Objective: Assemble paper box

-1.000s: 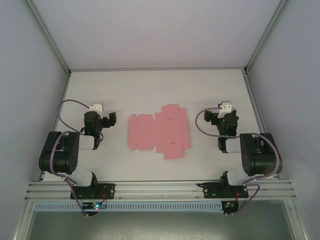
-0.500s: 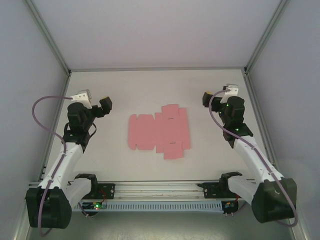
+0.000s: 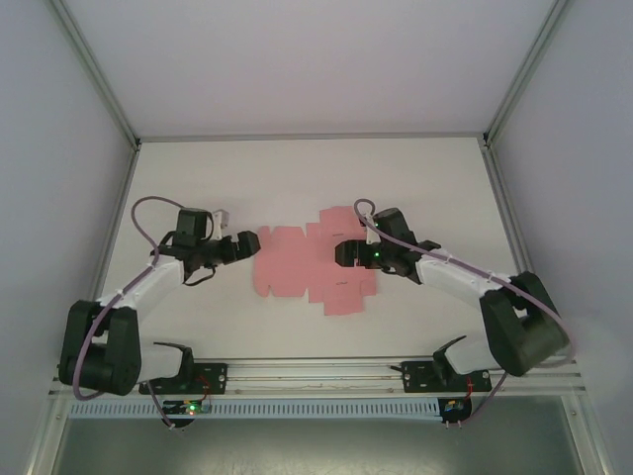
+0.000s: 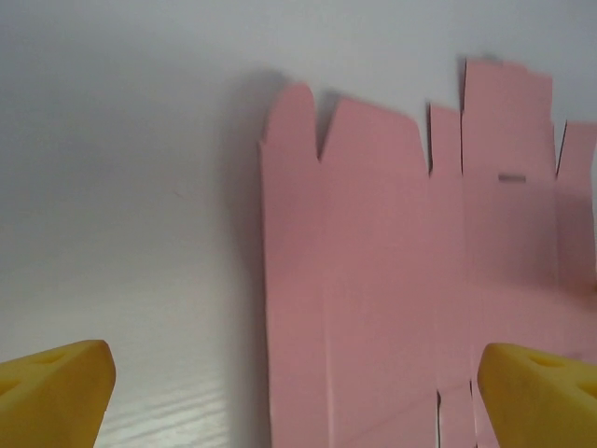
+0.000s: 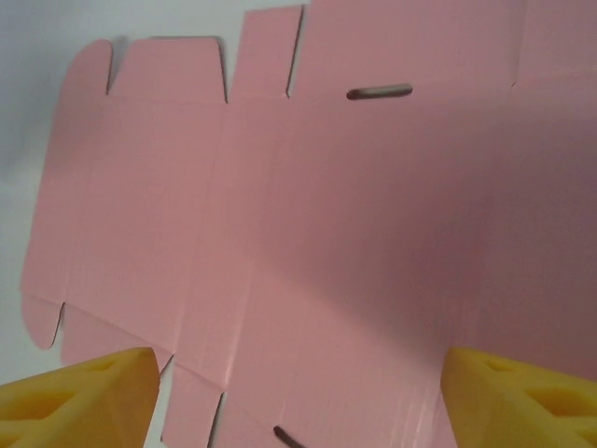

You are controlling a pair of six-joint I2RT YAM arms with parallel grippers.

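Note:
Next, I back my right gripper away and use it to pinch the sheet's outer edge to turn the sheet, because both fingers of that gripper are hovering over the sheet's flat panel (image 5: 364,233).
The paper box (image 3: 307,263) is a flat pink die-cut sheet with tabs and flaps, lying in the middle of the white table. My left gripper (image 3: 244,245) is low at the sheet's left edge and open. In the left wrist view its yellow fingertips (image 4: 56,392) straddle that edge of the sheet (image 4: 392,280), with the gripper (image 4: 298,401) holding nothing. My right gripper (image 3: 345,253) hovers over the sheet's right half. In the right wrist view the gripper (image 5: 298,401) is open, its yellow fingertips (image 5: 79,397) wide apart above the pink card (image 5: 326,215).
Pale enclosure walls and metal corner posts (image 3: 109,99) bound the table (image 3: 297,178) on three sides. An aluminium rail (image 3: 316,376) carrying the arm bases runs along the near edge. A narrow slot (image 5: 378,91) is cut into the sheet.
Both arms have swung in from the table's sides and now hover above the pink sheet, the left at its left edge and the right over its right half. The sheet has not moved.

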